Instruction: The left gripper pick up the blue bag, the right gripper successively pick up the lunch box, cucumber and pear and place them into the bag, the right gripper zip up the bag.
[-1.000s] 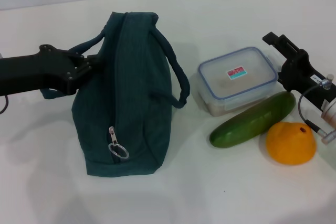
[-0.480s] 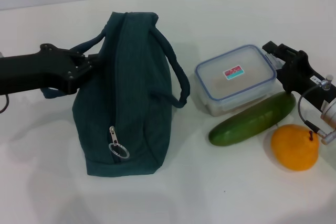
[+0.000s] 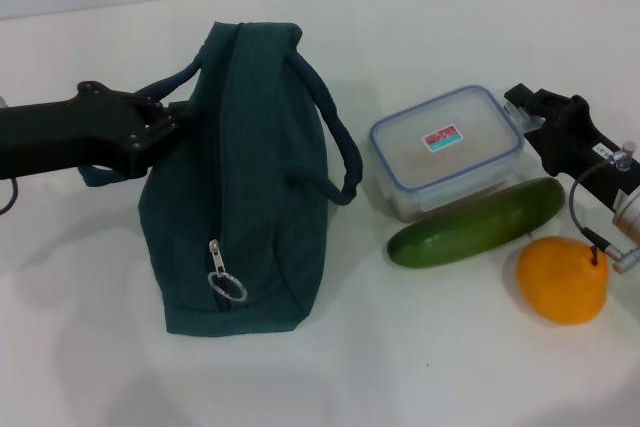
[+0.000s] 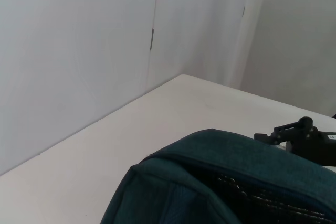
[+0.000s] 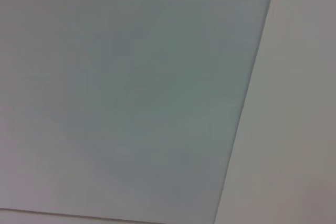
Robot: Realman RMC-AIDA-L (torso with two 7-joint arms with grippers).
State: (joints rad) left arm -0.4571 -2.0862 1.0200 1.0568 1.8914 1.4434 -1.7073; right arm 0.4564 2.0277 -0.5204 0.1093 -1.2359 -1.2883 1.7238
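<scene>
My right gripper's fingers have only the clear flap (image 3: 522,116) at the end of the lunch box. Next, I open them, reach farther over that end (image 3: 507,139) and grip before I lift.
The blue bag (image 3: 240,177) stands upright left of centre, its zipper ring pull (image 3: 226,287) hanging at the near end. My left gripper (image 3: 165,125) reaches in from the left and is shut on the bag's left handle; the left wrist view shows the bag's top (image 4: 236,177) close up. The lunch box (image 3: 447,147) lies right of the bag. My right gripper (image 3: 535,117) rests against its right end. The cucumber (image 3: 475,224) lies just in front of the box. The pear (image 3: 562,279) sits near my right wrist.
Everything rests on a white table (image 3: 400,377), with a pale wall along the back. Open tabletop lies in front of the bag and the food. The right wrist view shows only a plain pale surface. The right gripper (image 4: 302,139) appears beyond the bag in the left wrist view.
The lunch box has slid a little left. The cucumber has swung flatter and leftward, and the pear has rolled right. My right gripper edged along the box's end. The left arm and bag are still.
</scene>
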